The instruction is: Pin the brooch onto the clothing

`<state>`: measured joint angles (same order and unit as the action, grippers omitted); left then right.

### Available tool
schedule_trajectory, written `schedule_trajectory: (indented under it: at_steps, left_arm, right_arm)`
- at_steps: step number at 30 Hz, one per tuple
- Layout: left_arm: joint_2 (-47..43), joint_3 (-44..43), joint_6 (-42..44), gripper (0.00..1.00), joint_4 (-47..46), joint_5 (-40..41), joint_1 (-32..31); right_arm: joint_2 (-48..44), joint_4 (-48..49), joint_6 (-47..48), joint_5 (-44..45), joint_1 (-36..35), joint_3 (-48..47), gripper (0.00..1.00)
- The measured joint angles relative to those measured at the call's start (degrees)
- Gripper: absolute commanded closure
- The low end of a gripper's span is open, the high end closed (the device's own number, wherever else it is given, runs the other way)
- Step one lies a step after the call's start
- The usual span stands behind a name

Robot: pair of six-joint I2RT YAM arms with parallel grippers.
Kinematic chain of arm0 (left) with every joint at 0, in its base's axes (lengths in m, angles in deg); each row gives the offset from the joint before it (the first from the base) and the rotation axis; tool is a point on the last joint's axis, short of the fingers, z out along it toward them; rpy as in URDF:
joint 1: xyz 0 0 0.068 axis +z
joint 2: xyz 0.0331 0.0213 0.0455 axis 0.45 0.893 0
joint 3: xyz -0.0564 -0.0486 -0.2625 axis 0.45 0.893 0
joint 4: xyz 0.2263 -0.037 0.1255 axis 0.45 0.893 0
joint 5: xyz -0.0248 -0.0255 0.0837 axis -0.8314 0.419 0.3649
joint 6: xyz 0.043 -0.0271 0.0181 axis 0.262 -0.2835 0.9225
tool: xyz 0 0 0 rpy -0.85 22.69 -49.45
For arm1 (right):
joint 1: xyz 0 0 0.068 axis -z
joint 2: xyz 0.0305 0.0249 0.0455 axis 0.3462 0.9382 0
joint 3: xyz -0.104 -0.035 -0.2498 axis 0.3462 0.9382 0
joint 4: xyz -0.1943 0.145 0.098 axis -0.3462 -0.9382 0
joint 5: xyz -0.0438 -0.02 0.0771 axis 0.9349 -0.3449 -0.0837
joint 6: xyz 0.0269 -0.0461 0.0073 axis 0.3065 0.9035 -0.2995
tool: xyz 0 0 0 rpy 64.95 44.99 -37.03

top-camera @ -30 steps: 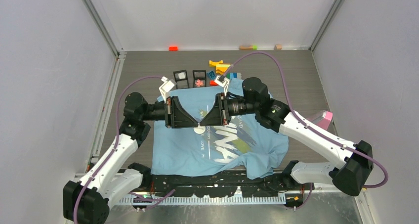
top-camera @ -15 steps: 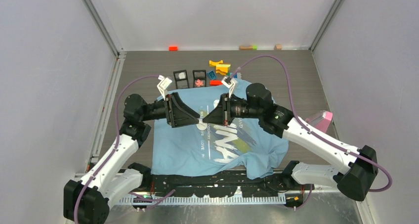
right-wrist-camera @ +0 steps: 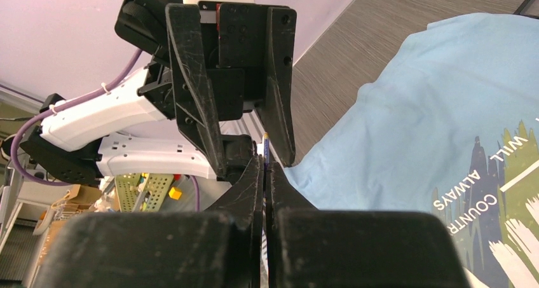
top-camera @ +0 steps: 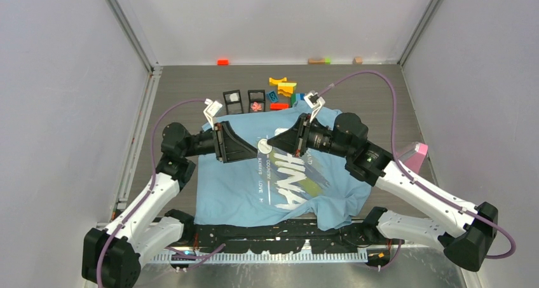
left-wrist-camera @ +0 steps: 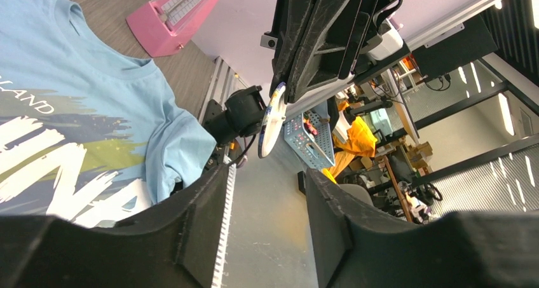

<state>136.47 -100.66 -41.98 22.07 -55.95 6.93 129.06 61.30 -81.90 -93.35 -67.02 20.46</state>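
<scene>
I should first take the brooch's free edge point(left-wrist-camera: 267, 148) with my left gripper, because my right gripper is closed on the brooch point(top-camera: 264, 146). That will free my right gripper for the T-shirt.
The clothing point(top-camera: 248, 189) is a light blue T-shirt with white lettering, spread on the table; it also shows in the wrist views point(left-wrist-camera: 76, 65) point(right-wrist-camera: 413, 110). Both grippers hover tip to tip above its chest. My right gripper point(top-camera: 271, 143) point(right-wrist-camera: 266, 166) is shut on the brooch point(top-camera: 264, 147), a coin-sized disc showing a white face with a bluish edge point(left-wrist-camera: 273, 119). In the right wrist view only the brooch's thin edge point(right-wrist-camera: 265, 142) shows above the fingertips. My left gripper point(top-camera: 256, 150) point(left-wrist-camera: 267, 173) faces it, open, with nothing between its fingers.
Two small black frames point(top-camera: 232, 101) stand beyond the shirt's far edge, one holding a pink flower-like ornament point(top-camera: 256, 106). Coloured toy blocks point(top-camera: 283, 88) lie beside them. A pink wedge-shaped object point(top-camera: 416, 153) point(left-wrist-camera: 175, 14) sits at the shirt's right. More small blocks point(top-camera: 222, 61) line the back wall.
The left gripper has opened and let go of the brooch. The right gripper has shut on it and drawn back to the right and slightly away, carrying it.
</scene>
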Motion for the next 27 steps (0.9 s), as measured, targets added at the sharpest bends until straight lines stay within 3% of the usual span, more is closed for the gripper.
schedule_trajectory:
  at_steps: [2,9,13,16,20,25,27]
  left_arm:
    - [0.0,0.0,0.0,0.65,-0.2,0.3,-0.4]
    - [0.9,0.0,0.0,0.70,-0.9,1.2,-1.8]
    - [1.4,0.0,-0.2,0.80,-1.5,1.8,-2.1]
    - [1.7,0.0,-0.6,0.98,-2.2,2.2,-2.3]
    - [2.4,0.1,-1.2,1.00,-2.8,2.3,-2.3]
    - [2.7,0.1,-1.1,1.00,-3.2,2.1,-2.3]
    - [2.8,0.1,-1.0,1.00,-3.6,2.1,-2.3]
  right_arm:
    - [0.3,0.5,-0.3,0.0,0.0,0.0,0.99]
    - [1.6,1.7,-1.1,-0.5,0.0,0.1,0.99]
    - [1.9,2.1,-1.4,-1.2,0.0,0.1,0.99]
    - [2.1,2.1,-1.6,-1.7,0.0,0.1,0.99]
    - [2.2,2.5,-1.5,-2.4,0.2,0.1,0.99]
    - [2.5,2.7,-1.9,-3.3,0.5,0.1,0.70]
    - [2.6,2.8,-2.4,-4.0,0.5,0.1,0.65]
